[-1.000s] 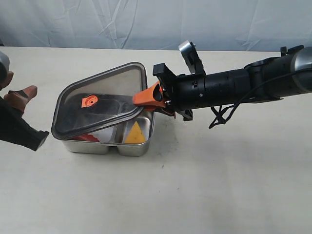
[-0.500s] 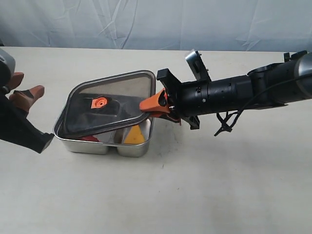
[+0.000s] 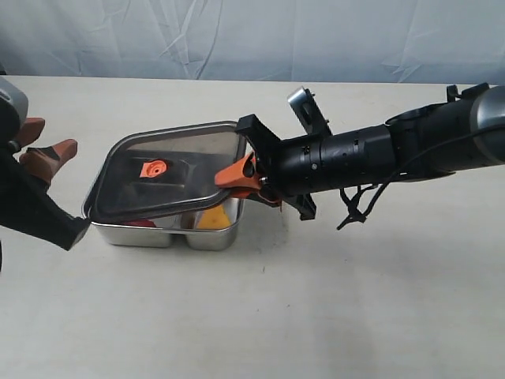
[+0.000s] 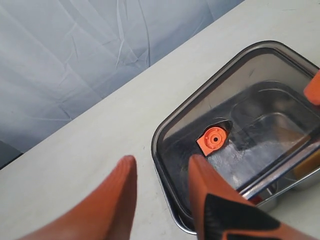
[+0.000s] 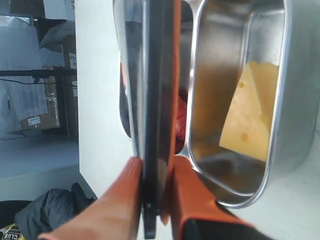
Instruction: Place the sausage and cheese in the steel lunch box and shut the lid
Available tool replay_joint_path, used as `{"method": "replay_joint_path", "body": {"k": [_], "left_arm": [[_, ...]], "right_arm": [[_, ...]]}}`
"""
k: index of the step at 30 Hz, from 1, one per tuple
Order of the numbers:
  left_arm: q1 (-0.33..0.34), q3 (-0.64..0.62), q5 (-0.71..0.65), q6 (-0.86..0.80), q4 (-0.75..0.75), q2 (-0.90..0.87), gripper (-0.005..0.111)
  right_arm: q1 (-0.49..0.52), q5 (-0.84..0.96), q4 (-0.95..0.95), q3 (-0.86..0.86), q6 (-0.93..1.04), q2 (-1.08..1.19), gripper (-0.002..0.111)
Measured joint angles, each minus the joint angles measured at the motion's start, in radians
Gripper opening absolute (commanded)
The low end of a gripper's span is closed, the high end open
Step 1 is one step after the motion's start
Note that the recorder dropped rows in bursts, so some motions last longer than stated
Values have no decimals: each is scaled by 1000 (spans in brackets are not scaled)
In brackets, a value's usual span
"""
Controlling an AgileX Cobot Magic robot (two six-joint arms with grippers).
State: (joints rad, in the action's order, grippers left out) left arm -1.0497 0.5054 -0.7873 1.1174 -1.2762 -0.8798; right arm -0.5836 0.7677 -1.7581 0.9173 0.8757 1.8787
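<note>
Next, my right gripper lowers the lid's edge [image 3: 207, 202] above the cheese onto the lunch box's rim [image 3: 234, 227] and opens, because the lid is tilted over the lunch box with that edge raised.
The dark translucent lid [image 3: 177, 180] with its orange valve [image 3: 151, 168] lies tilted over the steel lunch box [image 3: 166, 235], nearly covering it. My right gripper [image 3: 237, 175] is shut on the lid's right edge; in the right wrist view the fingers [image 5: 187, 195] clamp the lid [image 5: 155, 75] edge-on. The yellow cheese [image 5: 252, 112] lies in the smaller compartment, and the red sausage [image 5: 180, 120] shows in the other. In the exterior view the cheese [image 3: 209, 221] and sausage [image 3: 142, 224] peek out under the lid. My left gripper [image 3: 47, 154] hangs open just left of the box, holding nothing.
The box stands on a pale tabletop [image 3: 316, 300] with a blue-grey cloth backdrop [image 3: 237, 39] behind. In the left wrist view my left gripper [image 4: 161, 167] hovers over the lid's corner, near the valve [image 4: 214, 139].
My right gripper has carried the lid leftward and lowered it, so it now sits flatter over the box. The left gripper has shifted only slightly.
</note>
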Motion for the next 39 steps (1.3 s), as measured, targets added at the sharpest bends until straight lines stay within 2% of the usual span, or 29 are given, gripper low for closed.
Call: {"method": "replay_joint_path", "body": {"k": [5,14,21,24,29,31,39], "left_arm": [[0,0,1,0,0,0,34],[0,0,37,0,0,0,34],[0,0,44,0,0,0,34],[0,0,44,0,0,0,34],[0,0,44,0,0,0,34],[0,0,44,0,0,0,34],[0,0,46,0,0,0,34]], "right_arm": [[-2,-19,15,0,-63,0,-1],[-8,-75,183,2,-245,0,-1],[-14,-79,202,2,-265,0,-1],[-14,-79,206,2,-267,0,9],[-14,-94,242,2,-302,0,42],[-14,-106,281,-2,-318,0,50],[-14,-87,305,-2,-335,0,51]]}}
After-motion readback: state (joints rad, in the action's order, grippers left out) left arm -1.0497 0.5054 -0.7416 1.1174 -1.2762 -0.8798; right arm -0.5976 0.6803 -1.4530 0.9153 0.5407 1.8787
